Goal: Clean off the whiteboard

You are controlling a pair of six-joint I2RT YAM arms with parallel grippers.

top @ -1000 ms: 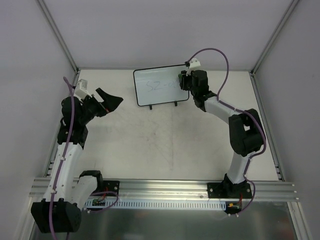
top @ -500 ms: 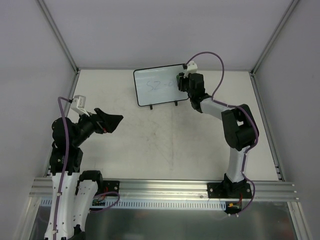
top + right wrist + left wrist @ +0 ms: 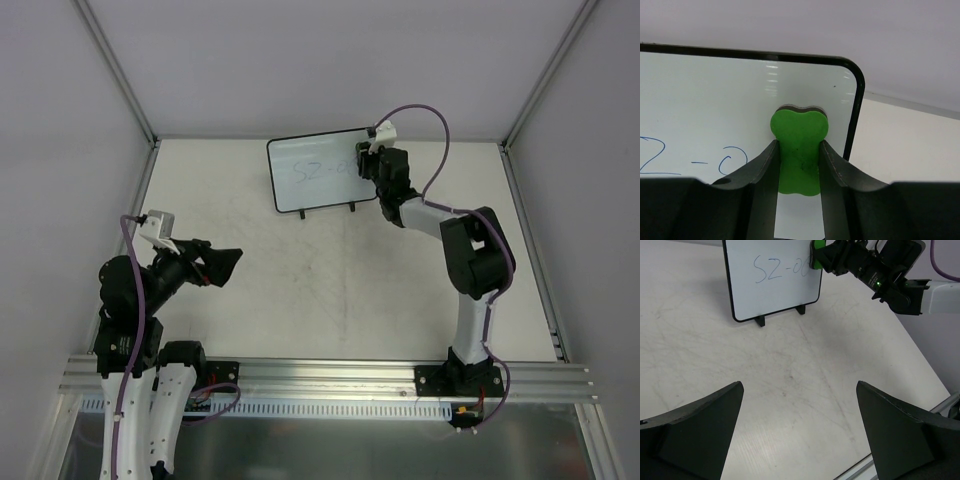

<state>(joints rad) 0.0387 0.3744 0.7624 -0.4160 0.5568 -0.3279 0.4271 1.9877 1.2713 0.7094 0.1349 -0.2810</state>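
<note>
Next, I back my right gripper off while my left gripper first takes hold of the whiteboard's opposite edge (image 3: 270, 160), because only black feet (image 3: 302, 214) hold the whiteboard against the eraser.
The whiteboard (image 3: 312, 175) stands upright on two black feet at the back of the table, with blue writing (image 3: 774, 268) across its face. My right gripper (image 3: 367, 163) is shut on a green eraser (image 3: 799, 126) and holds it close in front of the board's upper right part, just right of the last written character (image 3: 732, 159). In the left wrist view the same eraser (image 3: 815, 251) shows at the board's right edge. My left gripper (image 3: 226, 262) hangs open over the near left of the table, far from the board, with nothing between its fingers (image 3: 700, 430).
The table (image 3: 330, 280) is a scuffed white surface boxed in by grey walls. An aluminium rail (image 3: 330, 375) carrying both arm bases runs along its near edge. The right arm's purple cable (image 3: 425, 115) loops above the board's right end.
My left arm has drawn back towards the near left corner, gripper still open. The right gripper stays at the board's right side with the eraser, shifted only slightly.
</note>
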